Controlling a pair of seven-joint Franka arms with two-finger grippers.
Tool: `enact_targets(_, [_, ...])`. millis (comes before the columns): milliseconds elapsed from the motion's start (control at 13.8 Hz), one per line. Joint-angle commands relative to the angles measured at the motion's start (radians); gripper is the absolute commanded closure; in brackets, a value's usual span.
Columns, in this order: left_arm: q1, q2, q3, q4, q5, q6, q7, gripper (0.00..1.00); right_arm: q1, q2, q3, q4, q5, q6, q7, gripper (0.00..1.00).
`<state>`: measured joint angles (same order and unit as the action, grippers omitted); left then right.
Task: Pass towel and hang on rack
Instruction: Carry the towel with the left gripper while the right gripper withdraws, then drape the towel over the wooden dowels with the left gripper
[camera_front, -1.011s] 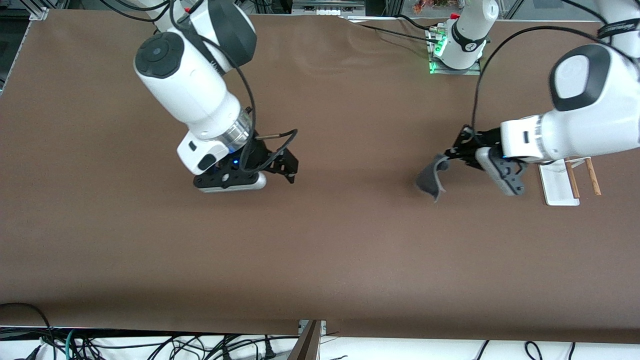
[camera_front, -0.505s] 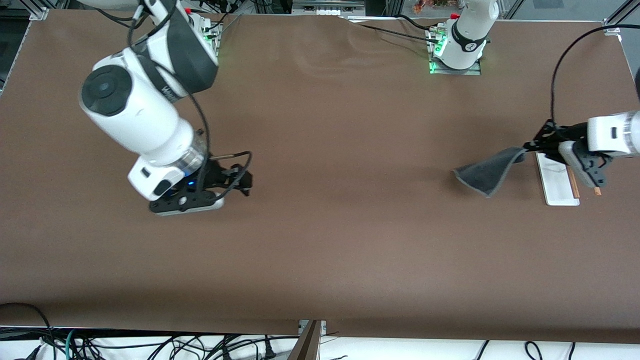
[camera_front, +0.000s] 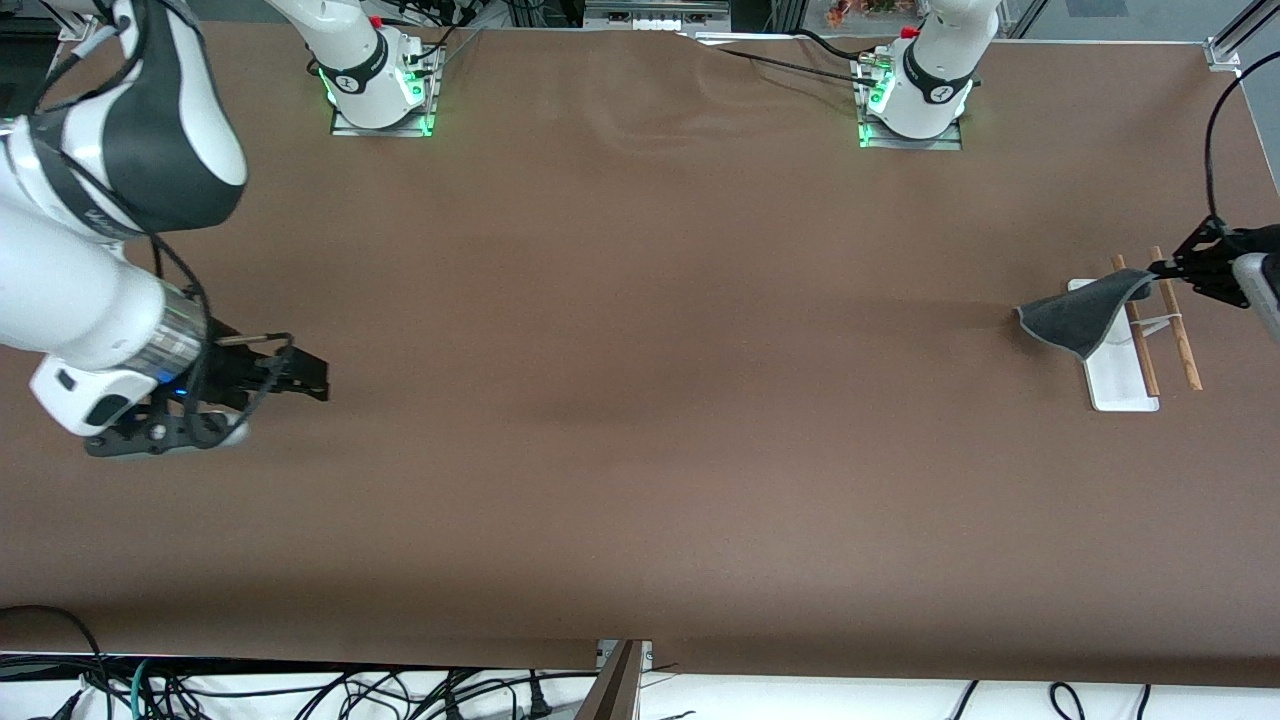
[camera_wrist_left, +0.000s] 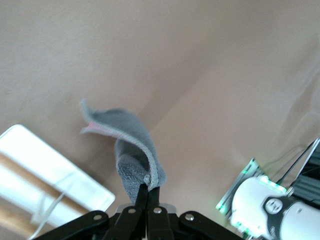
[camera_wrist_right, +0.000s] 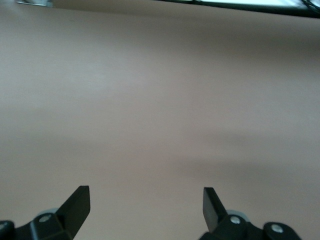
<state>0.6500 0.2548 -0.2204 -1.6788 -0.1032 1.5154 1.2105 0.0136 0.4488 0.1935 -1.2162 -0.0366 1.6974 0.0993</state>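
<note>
My left gripper should keep pulling the towel across both brown rods (camera_front: 1184, 346) until it drapes over them, because the towel's loose end (camera_front: 1048, 323) hangs past the white base.
The dark grey towel (camera_front: 1082, 313) with a light grey edge hangs from my left gripper (camera_front: 1160, 270), which is shut on one corner. It trails over the rack's white base (camera_front: 1120, 385) and one of the two brown rods (camera_front: 1176, 330). In the left wrist view the towel (camera_wrist_left: 134, 155) droops from the pinched fingertips (camera_wrist_left: 148, 189), a sliver of pink showing underneath, with the rack (camera_wrist_left: 55, 170) below. My right gripper (camera_front: 315, 380) is open with nothing in it, high over the table at the right arm's end; its wrist view shows only bare table between the spread fingers (camera_wrist_right: 77, 202).
A brown mat (camera_front: 640, 400) covers the table. Both arm bases (camera_front: 375, 70) (camera_front: 915, 85) stand along the edge farthest from the front camera. Cables lie below the table's near edge.
My left gripper has carried the towel toward the left arm's end of the table until it is over the rack. The right arm has drawn back toward its own end, still open.
</note>
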Motion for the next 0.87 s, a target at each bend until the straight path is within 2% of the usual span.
enact_targets(0, [0.046, 0.093, -0.013, 0.117, 0.037, -0.031, 0.101, 1.00, -0.032, -0.113, -0.017, -0.094, -0.002, -0.057, -0.007, 0.00])
enact_targets(217, [0.071, 0.168, -0.008, 0.207, 0.082, -0.032, 0.196, 1.00, -0.060, -0.192, -0.100, -0.118, 0.011, -0.100, -0.071, 0.00])
enact_targets(650, [0.143, 0.192, 0.024, 0.272, 0.123, -0.035, 0.352, 1.00, -0.135, -0.315, -0.121, -0.190, 0.007, -0.166, -0.159, 0.00])
enact_targets(794, [0.160, 0.201, 0.026, 0.272, 0.125, -0.034, 0.383, 1.00, -0.135, -0.360, -0.153, -0.262, 0.012, -0.168, -0.190, 0.00])
